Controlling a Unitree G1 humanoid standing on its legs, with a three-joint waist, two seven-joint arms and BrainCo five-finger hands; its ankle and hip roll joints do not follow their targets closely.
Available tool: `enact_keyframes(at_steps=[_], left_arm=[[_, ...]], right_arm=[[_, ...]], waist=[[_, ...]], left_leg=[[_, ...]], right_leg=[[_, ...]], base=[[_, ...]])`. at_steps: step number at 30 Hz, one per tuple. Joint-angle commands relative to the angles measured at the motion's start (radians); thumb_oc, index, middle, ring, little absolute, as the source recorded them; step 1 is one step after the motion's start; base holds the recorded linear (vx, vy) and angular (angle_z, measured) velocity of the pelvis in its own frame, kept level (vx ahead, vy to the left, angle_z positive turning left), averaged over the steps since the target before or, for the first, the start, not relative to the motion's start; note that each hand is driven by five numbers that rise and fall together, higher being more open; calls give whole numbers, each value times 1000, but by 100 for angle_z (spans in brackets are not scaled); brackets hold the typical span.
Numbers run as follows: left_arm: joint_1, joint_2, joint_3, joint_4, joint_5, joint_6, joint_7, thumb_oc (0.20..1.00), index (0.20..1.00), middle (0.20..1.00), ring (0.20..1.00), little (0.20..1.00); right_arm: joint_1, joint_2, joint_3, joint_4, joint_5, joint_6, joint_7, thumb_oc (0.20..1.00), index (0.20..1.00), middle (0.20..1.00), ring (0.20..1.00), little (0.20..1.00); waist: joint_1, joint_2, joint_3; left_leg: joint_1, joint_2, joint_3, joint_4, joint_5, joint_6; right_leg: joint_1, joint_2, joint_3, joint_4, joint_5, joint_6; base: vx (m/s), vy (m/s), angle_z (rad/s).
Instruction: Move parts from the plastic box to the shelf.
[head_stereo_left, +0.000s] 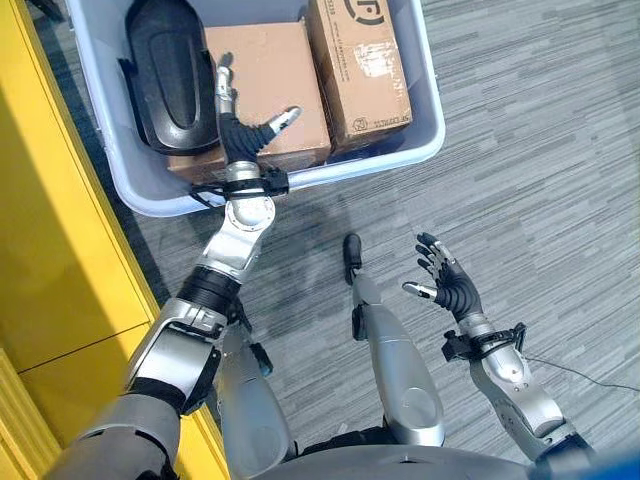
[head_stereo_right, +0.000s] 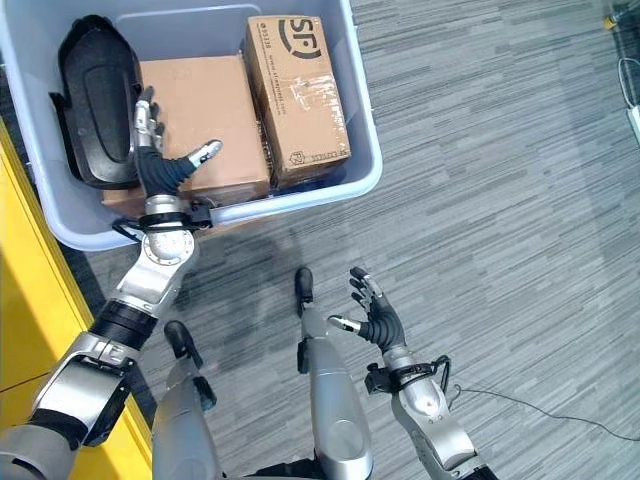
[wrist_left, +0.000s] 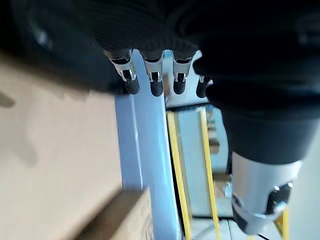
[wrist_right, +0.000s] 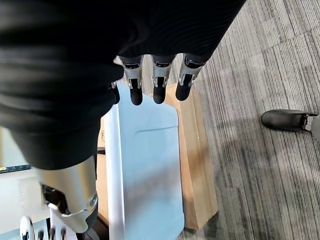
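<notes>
The black part (head_stereo_left: 176, 85) sits over the plain brown carton, whose corner (head_stereo_left: 194, 164) shows underneath, so I expect the part to come away by itself when I lift it.
A pale blue plastic box (head_stereo_left: 432, 118) stands on a brown carton ahead of me. Inside lie a black moulded part (head_stereo_left: 168, 72), a plain brown carton (head_stereo_left: 280, 75) and a printed carton (head_stereo_left: 358, 62). My left hand (head_stereo_left: 236, 128) reaches over the box's near rim, with straight fingers (wrist_left: 151, 82) between the black part and the plain carton (wrist_left: 50, 165) and the thumb spread over that carton. It holds nothing. My right hand (head_stereo_left: 452, 282) hovers open above the carpet, to the right of the box and nearer to me, its fingers (wrist_right: 156, 82) straight.
A yellow shelf unit (head_stereo_left: 55, 250) runs along the left side, close to the box's left wall (head_stereo_right: 30, 190). Grey striped carpet (head_stereo_left: 540, 170) spreads to the right of the box.
</notes>
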Motion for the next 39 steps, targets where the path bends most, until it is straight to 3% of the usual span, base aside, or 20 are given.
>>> enact_keyframes(at_steps=[1, 3, 10, 25, 31, 39], left_arm=[[-31, 81, 52, 81, 75, -13, 37, 1000, 1000, 1000, 1000, 1000], [-50, 124, 52, 151, 80, -2, 39, 1000, 1000, 1000, 1000, 1000], [-148, 211, 0, 401, 30, 25, -5, 1000, 1000, 1000, 1000, 1000], [-343, 263, -96, 712, -74, 68, -110, 1000, 1000, 1000, 1000, 1000], [-350, 232, -130, 700, -61, 68, -146, 1000, 1000, 1000, 1000, 1000], [-309, 103, -130, 686, -86, 77, -185, 1000, 1000, 1000, 1000, 1000]], right_arm=[[59, -16, -38, -43, 15, -61, 12, 1000, 1000, 1000, 1000, 1000], [62, -18, -34, -33, 16, -63, 17, 1000, 1000, 1000, 1000, 1000], [72, -28, -18, -28, 33, -74, 34, 1000, 1000, 1000, 1000, 1000], [76, -43, 0, -19, 59, -83, 45, 1000, 1000, 1000, 1000, 1000], [85, -46, 2, -28, 60, -74, 67, 1000, 1000, 1000, 1000, 1000], [93, -61, -4, -28, 36, -56, 67, 1000, 1000, 1000, 1000, 1000]], waist=[[-13, 6, -36], [-12, 6, -40], [-23, -7, -42], [-56, -44, -44], [-65, -53, -46], [-76, -43, -59]], left_leg=[[-87, 29, -81, 67, 36, 6], [-78, 33, -84, 67, 15, -3], [-94, 38, -91, 77, 16, -2], [-201, 56, -114, 122, 9, -5], [-236, 60, -122, 145, -1, 0], [-235, 56, -120, 151, -9, 1]], right_leg=[[51, -90, 35, 115, -147, 113], [60, -87, 34, 116, -165, 119], [50, -81, 35, 121, -163, 123], [-33, -60, 36, 134, -152, 129], [-58, -55, 40, 140, -149, 130], [-66, -53, 50, 149, -155, 125]], base=[[0, 0, 0], [80, 1, 0], [12, 0, 0], [0, 0, 1], [0, 0, 0], [0, 0, 0]])
